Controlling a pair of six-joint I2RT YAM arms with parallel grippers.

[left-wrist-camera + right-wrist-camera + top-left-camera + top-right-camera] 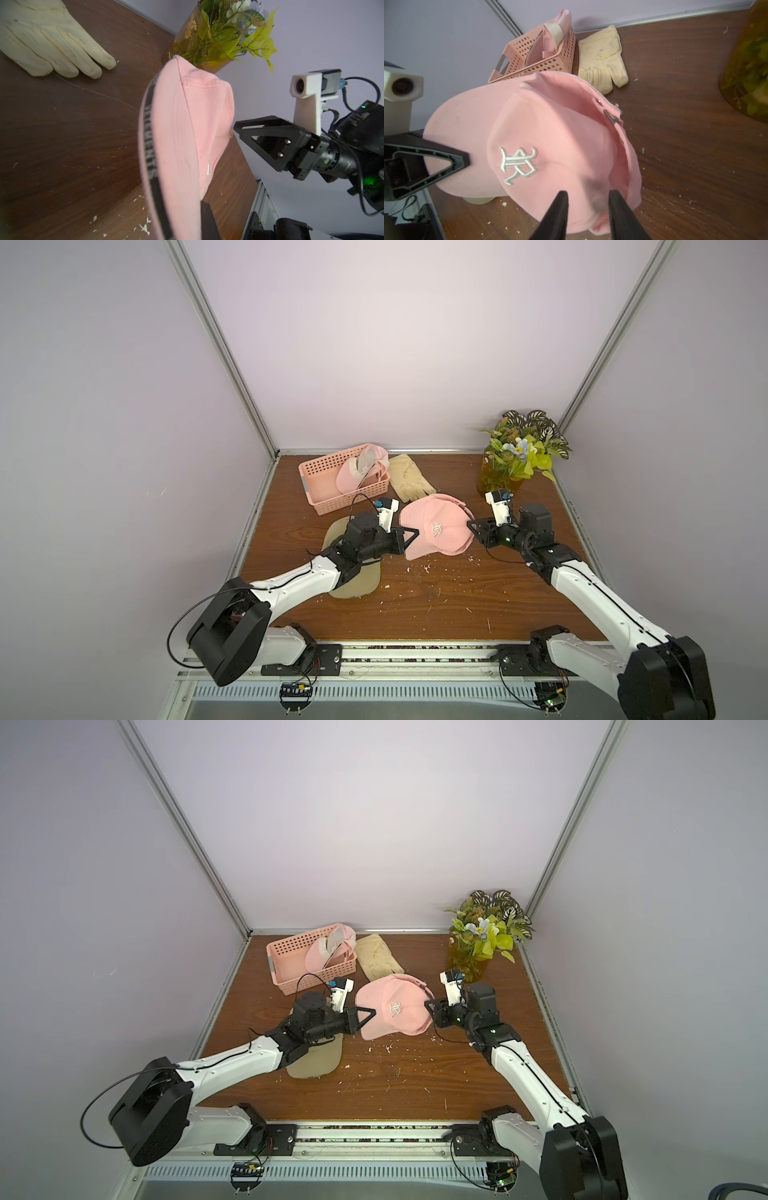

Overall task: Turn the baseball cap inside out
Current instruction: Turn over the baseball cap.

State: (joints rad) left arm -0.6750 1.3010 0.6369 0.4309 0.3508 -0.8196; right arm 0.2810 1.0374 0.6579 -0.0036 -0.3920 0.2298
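The pink baseball cap's top (445, 524) is facing up and its opening is underneath, so the robot should next take the brim (412, 507) with its right gripper from its left gripper, which already holds it, and then turn the cap over with the right gripper.
The pink baseball cap (432, 529) with a white embroidered logo is held up in the air above mid-table, crown outward, in both top views (392, 1006). My left gripper (417, 534) is shut on its left edge at the brim. In the left wrist view the cap (187, 128) fills the centre and shows a black lettered inner band, and one finger (207, 220) presses against the fabric. My right gripper (469, 525) is at the cap's right edge. In the right wrist view its jaws stand apart (586, 194), with crown fabric (550, 124) lying between the tips.
A pink perforated basket (320, 466) at the back left holds another pink cap (353, 479). A cream glove (409, 481) lies beside it. A vase of flowers (519, 452) stands back right. A beige mat (357, 585) lies under my left arm. White crumbs dot the wooden table (457, 601).
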